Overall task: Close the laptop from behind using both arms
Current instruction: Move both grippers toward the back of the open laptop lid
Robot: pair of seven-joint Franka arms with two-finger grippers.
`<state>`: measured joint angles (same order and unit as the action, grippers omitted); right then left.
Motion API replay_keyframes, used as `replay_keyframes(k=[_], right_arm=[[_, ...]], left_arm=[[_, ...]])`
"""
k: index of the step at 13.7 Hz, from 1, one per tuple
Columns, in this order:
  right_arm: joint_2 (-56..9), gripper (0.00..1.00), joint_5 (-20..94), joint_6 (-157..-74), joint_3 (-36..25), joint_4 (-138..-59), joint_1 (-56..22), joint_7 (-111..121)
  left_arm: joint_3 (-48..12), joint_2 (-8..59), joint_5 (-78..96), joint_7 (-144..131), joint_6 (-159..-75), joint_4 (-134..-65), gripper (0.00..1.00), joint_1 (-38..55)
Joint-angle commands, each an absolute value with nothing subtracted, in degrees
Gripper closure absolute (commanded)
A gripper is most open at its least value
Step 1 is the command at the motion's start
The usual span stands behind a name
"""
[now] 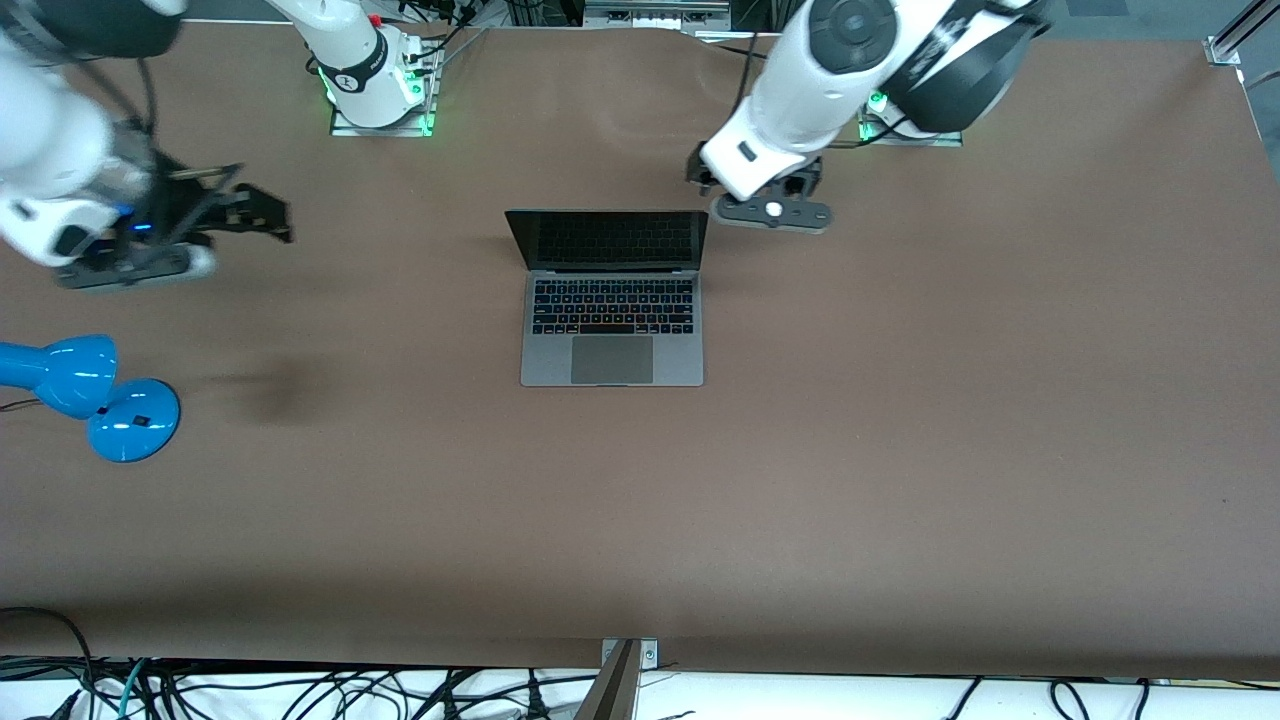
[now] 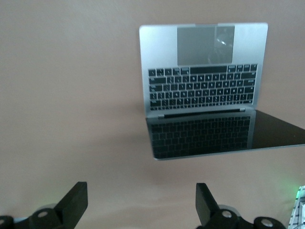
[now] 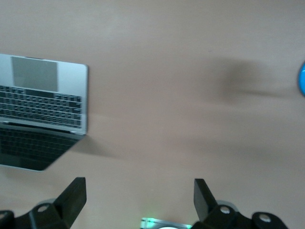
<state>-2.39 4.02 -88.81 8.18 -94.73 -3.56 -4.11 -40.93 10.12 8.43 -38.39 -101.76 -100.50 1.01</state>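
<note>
I should close my right gripper and swing it behind the opposite corner (image 1: 511, 216) before both grippers push, because my left gripper is beside the lid's corner (image 1: 704, 216) and my right gripper is far away.
The laptop (image 1: 611, 330) lies open in the middle of the brown table, its dark screen (image 1: 607, 240) upright on the robots' side and its keyboard facing the front camera. My left gripper (image 1: 757, 186) hangs open over the table just beside the lid's corner, toward the left arm's end. In the left wrist view the laptop (image 2: 202, 90) shows past the empty left gripper (image 2: 141, 195). My right gripper (image 1: 255, 205) is open over bare table well off toward the right arm's end. The right wrist view shows the laptop (image 3: 43, 114) off to one side of the empty right gripper (image 3: 138, 193).
A blue desk lamp (image 1: 90, 390) stands near the table's edge at the right arm's end, nearer the front camera than the right gripper; its rim (image 3: 302, 78) shows in the right wrist view. The arm bases (image 1: 380, 90) (image 1: 905, 120) stand along the robots' edge.
</note>
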Motion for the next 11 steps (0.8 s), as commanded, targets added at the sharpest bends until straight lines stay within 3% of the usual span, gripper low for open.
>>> replay_keyframes(k=[1, 3, 4, 5, 6, 8, 10, 11], right_arm=[[-1.3, 0.00, 4.5, -89.3, 14.5, -95.7, -3.3, -12.3], [-1.7, 0.00, 4.5, -89.6, 19.0, -96.0, -3.4, -18.5], [-1.8, 0.01, 4.5, -90.1, 20.5, -96.2, -3.6, -21.1], [-1.8, 0.01, 4.5, -90.2, 21.5, -96.7, -3.8, -22.5], [-2.0, 0.02, 5.0, -90.3, 21.8, -97.1, -4.7, -23.0], [-2.4, 0.14, 9.4, -89.7, 21.8, -98.6, -6.2, -27.1], [-2.4, 0.34, 12.0, -89.6, 21.8, -100.4, -8.5, -30.3], [-2.7, 0.48, 12.0, -89.5, 21.8, -101.1, -9.4, -30.7]], left_arm=[[-41.0, 12.4, 8.9, -43.1, -101.9, -99.8, 0.00, 3.3], [-41.0, 12.8, 9.4, -46.4, -101.8, -100.5, 0.11, 5.3], [-41.1, 13.2, 9.4, -48.8, -101.8, -100.5, 0.30, 6.1], [-41.1, 12.9, 9.5, -51.8, -101.7, -100.6, 0.74, 6.3], [-41.2, 12.9, 10.5, -55.9, -101.7, -100.6, 1.00, 6.9], [-41.3, 13.4, 13.5, -58.6, -101.7, -100.6, 1.00, 7.0], [-41.4, 13.7, 13.7, -58.7, -101.4, -101.5, 1.00, 7.0], [-41.4, 14.0, 13.6, -58.6, -101.5, -102.2, 1.00, 7.0]])
